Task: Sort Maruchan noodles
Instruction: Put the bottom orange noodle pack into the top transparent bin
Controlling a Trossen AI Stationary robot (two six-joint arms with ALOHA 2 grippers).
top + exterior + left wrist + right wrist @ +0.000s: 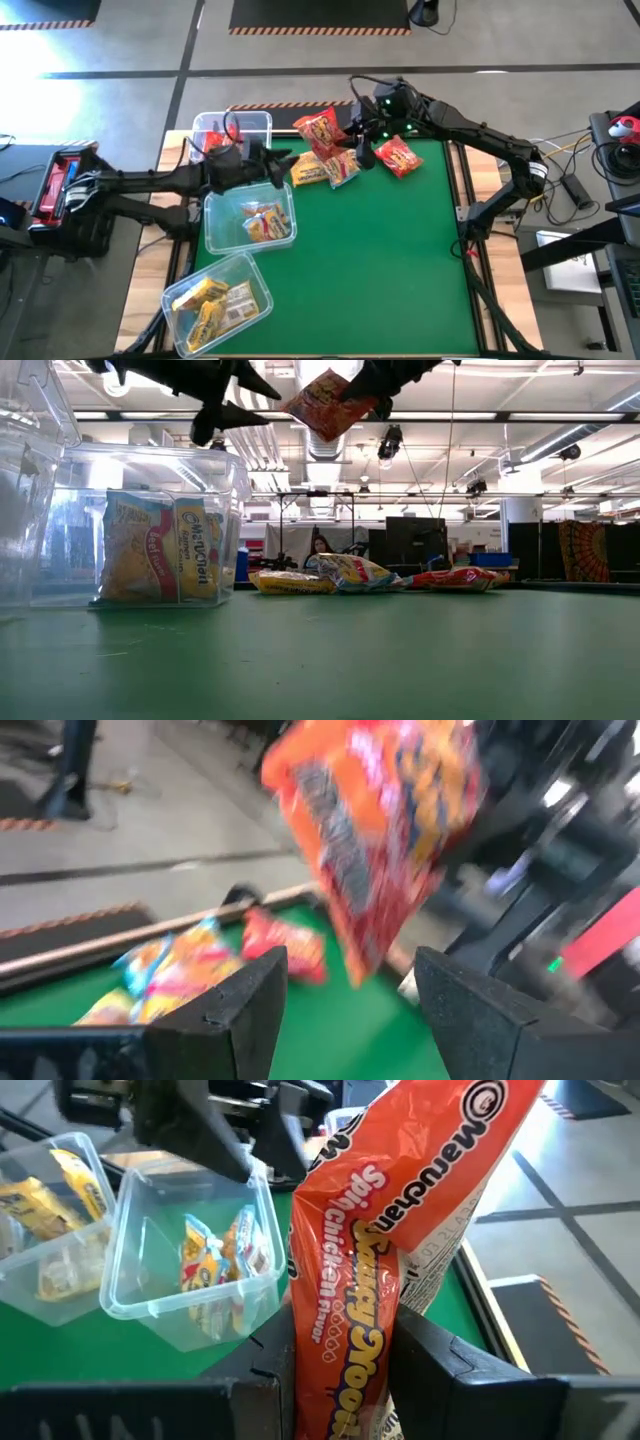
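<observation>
Next, I will let the packet drop from my right gripper and then prop it up for my left gripper to grip, because the red packet's loose end (312, 126) tilts away from my left gripper.
My right gripper (352, 140) is shut on a red Maruchan noodle packet (320, 130), held high above the table's far middle. My left gripper (285, 165) stands open just left of that packet, level with it, and its fingers touch nothing (350, 1005). Three more packets lie flat on the green mat at the far side: a yellow one (308, 170), an orange-and-blue one (343, 168) and a red one (398, 157). A clear bin (250, 218) holds orange-and-blue packets. A nearer clear bin (215, 300) holds yellow ones. My right gripper pinches the red packet between its two fingers at one end (335, 1380). The packet stands on edge between them, its length running on past the fingertips. The fingers come from the table's far right, slanting down. The packet (320, 405) is tilted and lifted clear of the table.
A third clear bin (232, 128) stands at the far left, partly under my left arm. The mat's middle, right and near parts (400, 270) are free room. Cables run along the table's right edge (470, 240).
</observation>
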